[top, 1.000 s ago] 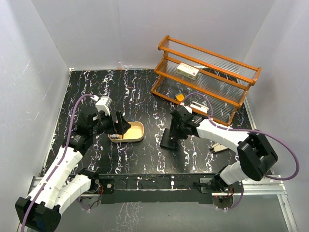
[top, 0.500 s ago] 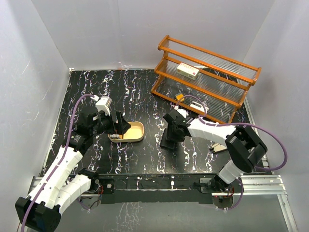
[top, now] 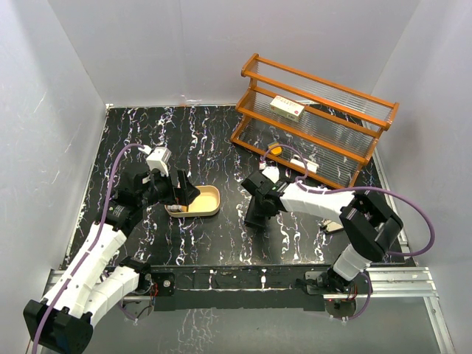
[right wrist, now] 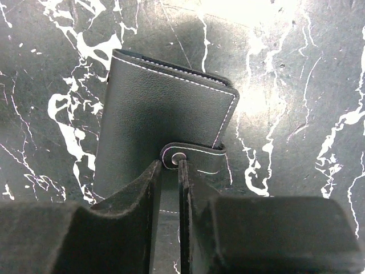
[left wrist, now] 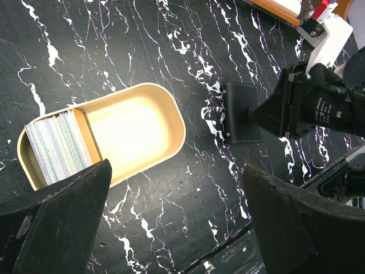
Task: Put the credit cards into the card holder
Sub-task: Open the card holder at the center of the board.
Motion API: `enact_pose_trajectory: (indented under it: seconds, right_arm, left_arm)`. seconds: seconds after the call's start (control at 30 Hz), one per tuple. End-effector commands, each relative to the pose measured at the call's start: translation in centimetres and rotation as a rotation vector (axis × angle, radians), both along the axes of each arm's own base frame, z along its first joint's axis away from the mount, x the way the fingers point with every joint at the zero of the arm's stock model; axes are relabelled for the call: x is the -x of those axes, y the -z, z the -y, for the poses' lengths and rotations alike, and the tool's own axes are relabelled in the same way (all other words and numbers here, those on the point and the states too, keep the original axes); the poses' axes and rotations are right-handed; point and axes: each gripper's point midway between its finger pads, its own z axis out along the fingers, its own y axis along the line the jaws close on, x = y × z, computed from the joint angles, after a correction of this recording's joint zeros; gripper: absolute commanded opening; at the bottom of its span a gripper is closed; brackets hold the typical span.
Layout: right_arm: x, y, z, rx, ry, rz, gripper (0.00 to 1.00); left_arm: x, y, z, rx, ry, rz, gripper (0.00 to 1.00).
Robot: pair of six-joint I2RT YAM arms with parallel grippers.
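Observation:
The strap is still shut, with my right gripper's fingers off the middle at its rounded end, so next I open the fingers and take hold around the snap to pull it loose.
The card holder is a shut black wallet lying flat on the marble table, also seen from above and in the left wrist view. My right gripper is down on it, jaws drawn close, with the snap end of its strap still fastened flat at the tips. The credit cards stand stacked on edge in the end compartment of a tan oval tray. My left gripper hovers wide open over the tray's near rim, holding nothing.
An orange wooden rack stands at the back right with a white-and-red box on its upper shelf. A small pale flat object lies beside the right arm's elbow. White walls close in the table on three sides.
The right gripper has shifted slightly left over the card holder and its jaws have narrowed onto the strap. The left arm has not moved.

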Motion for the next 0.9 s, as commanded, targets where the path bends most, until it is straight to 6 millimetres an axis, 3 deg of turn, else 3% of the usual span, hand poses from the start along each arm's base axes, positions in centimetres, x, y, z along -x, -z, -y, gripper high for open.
enact_pose_trajectory:
  seconds: [0.0, 0.17, 0.33, 0.57, 0.7, 0.87]
  right_arm:
    - [-0.7, -0.4, -0.7, 0.024, -0.029, 0.045, 0.12]
    - [-0.3, 0.0, -0.8, 0.058, -0.064, 0.041, 0.0]
    - [-0.5, -0.5, -0.2, 0.098, -0.085, 0.064, 0.0]
    - [-1.2, -3.2, -0.9, 0.057, -0.096, 0.127, 0.0]
    - [-2.2, -4.2, -1.2, 0.053, -0.047, 0.16, 0.14]
    - [-2.8, -3.8, -1.5, 0.068, -0.012, 0.155, 0.22]
  left_arm:
    - [-0.2, 0.1, -0.1, -0.005, -0.002, 0.012, 0.97]
    - [-0.3, 0.6, -0.2, -0.013, -0.008, -0.005, 0.96]
    - [-0.4, 0.7, -0.2, -0.015, -0.005, -0.009, 0.96]
    - [-0.4, 0.8, -0.2, -0.018, -0.009, -0.013, 0.95]
    - [-0.5, 0.8, -0.2, -0.018, -0.009, -0.013, 0.95]
    - [-0.5, 0.7, -0.2, -0.019, -0.009, -0.011, 0.95]
